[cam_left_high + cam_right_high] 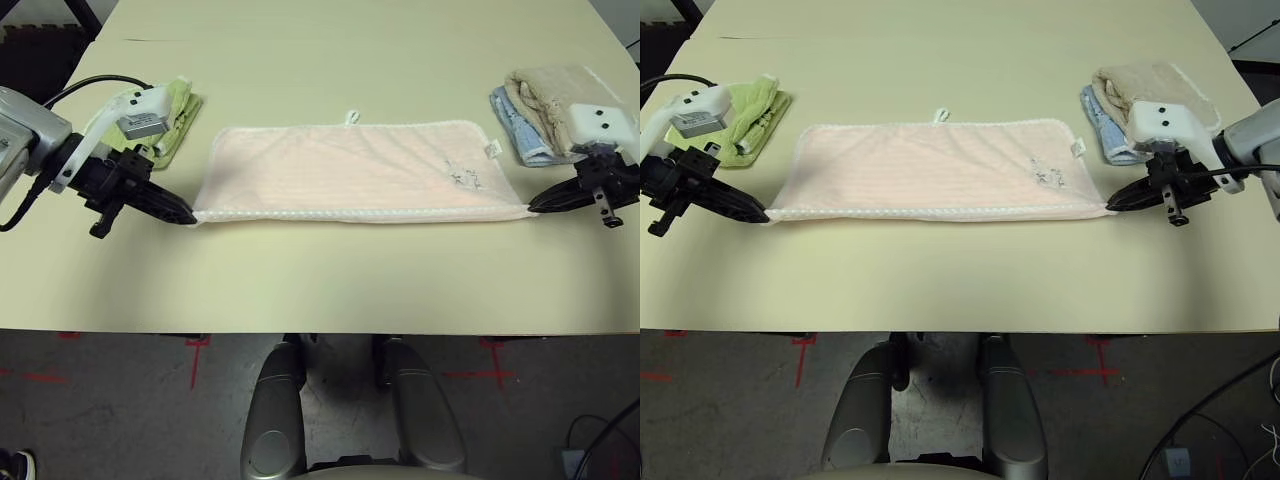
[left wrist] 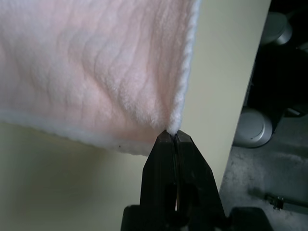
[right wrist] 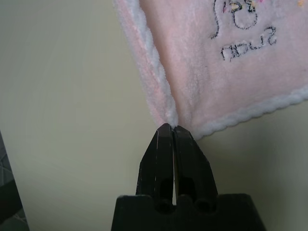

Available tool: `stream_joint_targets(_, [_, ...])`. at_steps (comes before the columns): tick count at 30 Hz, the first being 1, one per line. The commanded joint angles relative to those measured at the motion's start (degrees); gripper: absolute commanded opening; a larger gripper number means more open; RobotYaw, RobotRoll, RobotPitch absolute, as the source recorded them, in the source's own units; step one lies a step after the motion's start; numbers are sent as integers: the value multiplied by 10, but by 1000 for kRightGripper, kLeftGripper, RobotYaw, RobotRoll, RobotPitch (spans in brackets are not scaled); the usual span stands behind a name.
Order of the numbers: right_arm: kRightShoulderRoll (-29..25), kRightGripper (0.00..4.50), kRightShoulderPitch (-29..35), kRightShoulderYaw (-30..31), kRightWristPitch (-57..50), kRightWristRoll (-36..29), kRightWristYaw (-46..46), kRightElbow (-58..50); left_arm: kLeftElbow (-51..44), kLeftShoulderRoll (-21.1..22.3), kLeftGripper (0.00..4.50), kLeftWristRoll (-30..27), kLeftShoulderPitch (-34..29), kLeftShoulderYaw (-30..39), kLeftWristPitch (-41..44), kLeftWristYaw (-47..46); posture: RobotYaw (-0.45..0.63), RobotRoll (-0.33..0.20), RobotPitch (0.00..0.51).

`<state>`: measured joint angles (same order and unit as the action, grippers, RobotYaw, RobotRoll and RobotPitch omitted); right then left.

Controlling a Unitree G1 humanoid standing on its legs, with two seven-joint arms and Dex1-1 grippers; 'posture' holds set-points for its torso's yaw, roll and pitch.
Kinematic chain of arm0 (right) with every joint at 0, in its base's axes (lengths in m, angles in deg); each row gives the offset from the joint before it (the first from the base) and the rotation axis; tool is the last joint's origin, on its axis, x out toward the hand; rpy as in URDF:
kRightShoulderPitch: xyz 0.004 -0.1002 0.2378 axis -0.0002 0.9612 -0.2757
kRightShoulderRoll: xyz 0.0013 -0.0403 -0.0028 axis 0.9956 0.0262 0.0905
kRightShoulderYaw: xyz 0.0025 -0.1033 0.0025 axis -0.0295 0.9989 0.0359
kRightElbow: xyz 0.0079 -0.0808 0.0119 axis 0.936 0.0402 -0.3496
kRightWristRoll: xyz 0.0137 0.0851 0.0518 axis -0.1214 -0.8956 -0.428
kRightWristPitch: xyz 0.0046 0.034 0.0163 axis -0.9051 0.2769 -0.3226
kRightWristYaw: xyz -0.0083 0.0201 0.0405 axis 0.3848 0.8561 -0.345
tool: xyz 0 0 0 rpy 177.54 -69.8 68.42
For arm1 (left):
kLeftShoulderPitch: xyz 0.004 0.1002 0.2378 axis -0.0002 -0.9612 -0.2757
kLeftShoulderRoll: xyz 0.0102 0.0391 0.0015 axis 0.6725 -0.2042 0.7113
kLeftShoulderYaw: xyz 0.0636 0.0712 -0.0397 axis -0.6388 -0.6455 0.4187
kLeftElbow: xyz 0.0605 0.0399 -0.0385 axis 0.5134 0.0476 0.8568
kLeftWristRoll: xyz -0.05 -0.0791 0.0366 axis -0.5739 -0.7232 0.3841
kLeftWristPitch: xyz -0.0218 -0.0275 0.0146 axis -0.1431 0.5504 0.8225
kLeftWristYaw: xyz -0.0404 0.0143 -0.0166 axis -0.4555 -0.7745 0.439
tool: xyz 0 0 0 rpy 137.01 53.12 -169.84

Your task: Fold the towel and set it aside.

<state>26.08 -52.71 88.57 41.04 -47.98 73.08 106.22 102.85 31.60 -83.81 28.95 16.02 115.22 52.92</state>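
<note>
I should keep carrying the pink towel's near edge (image 1: 360, 215) over with my left gripper, as it runs straight from gripper to gripper, until it meets the pink towel's far edge (image 1: 235, 129).
The pale pink towel (image 1: 350, 170) is stretched wide across the middle of the table, its near edge held up off the table, with white scalloped trim, a dark embroidered mark (image 1: 463, 172) and a small tag near its right end. My left gripper (image 1: 190, 215) is shut on the towel's near left corner (image 2: 173, 126). My right gripper (image 1: 532, 208) is shut on the near right corner (image 3: 172, 118). In both wrist views the black fingers (image 2: 166, 159) pinch the corner's trim at their tips.
A lime-green cloth (image 1: 175, 115) lies at the left behind my left wrist. Folded beige (image 1: 545, 95) and light-blue towels (image 1: 520, 135) sit stacked at the right. Bare table (image 1: 320, 280) runs from the towel to the near edge.
</note>
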Motion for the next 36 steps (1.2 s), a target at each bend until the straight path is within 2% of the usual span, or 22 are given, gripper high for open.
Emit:
stream_joint_targets(1, [-7, 0, -5, 15, 1, 0, 2, 13, 0, 4, 39, 2, 22, -21, 19, 4, -24, 0, 275])
stream_joint_targets(5, [1, 0, -13, 21, 0, -1, 2, 21, 30, -21, 39, 18, 50, -43, 15, 4, -30, 0, 274])
stream_joint_targets(11, [39, 0, -64, -10, 51, 65, -13, 110, 152, -94, 39, 65, 89, -54, -38, 4, -37, 0, 273])
stream_joint_targets(19, [75, 0, -115, -47, 122, 112, -100, 199, 319, -160, 39, 127, 103, -23, -142, 4, -40, 0, 270])
stream_joint_targets(27, [120, 0, -146, -91, 163, 121, -191, 258, 503, -224, 39, 246, 103, 103, -250, -4, -33, 0, 273])
stream_joint_targets(36, [141, 0, -157, -93, 180, 166, -251, 283, 550, -279, 39, 344, 89, 238, -319, -111, -22, 0, 275])
